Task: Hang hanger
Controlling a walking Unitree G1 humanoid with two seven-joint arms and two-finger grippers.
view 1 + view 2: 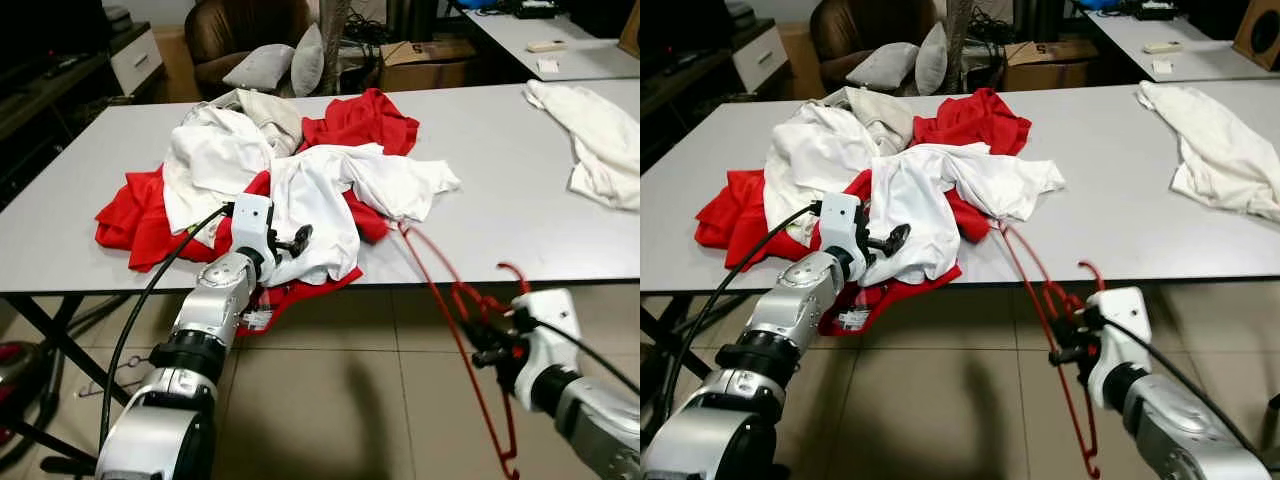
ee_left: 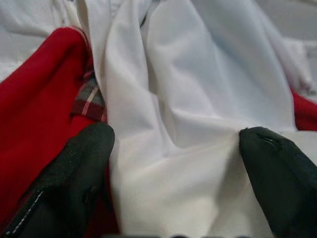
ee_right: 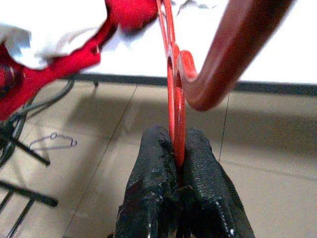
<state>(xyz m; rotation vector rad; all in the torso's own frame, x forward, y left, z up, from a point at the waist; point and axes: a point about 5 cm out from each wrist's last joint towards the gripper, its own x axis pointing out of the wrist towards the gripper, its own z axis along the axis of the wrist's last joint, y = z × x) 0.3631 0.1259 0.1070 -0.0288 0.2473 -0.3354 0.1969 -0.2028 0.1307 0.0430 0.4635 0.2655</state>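
A plaid piece (image 2: 90, 100) shows beside the white shirt (image 1: 312, 208), so the robot should expect more plaid on the red garment underneath when it pulls the white shirt aside.
A red hanger (image 1: 455, 320) slants from the table's front edge down below it, its hook (image 3: 218, 64) curving close to the right wrist camera. My right gripper (image 1: 490, 350) is shut on the hanger's thin red bar (image 3: 177, 134), in front of the table and below its edge. My left gripper (image 1: 290, 243) stands open at the front of the pile, its fingertips (image 2: 84, 163) on either side of a fold of a white shirt (image 1: 320, 200) that lies over a red garment (image 1: 140, 215).
The clothes pile of white and red garments sits on the grey table (image 1: 480, 140). Another white garment (image 1: 600, 140) lies at the table's right end. A wire hanger (image 1: 110, 380) lies on the tiled floor at left. An armchair with cushions (image 1: 270, 50) stands behind.
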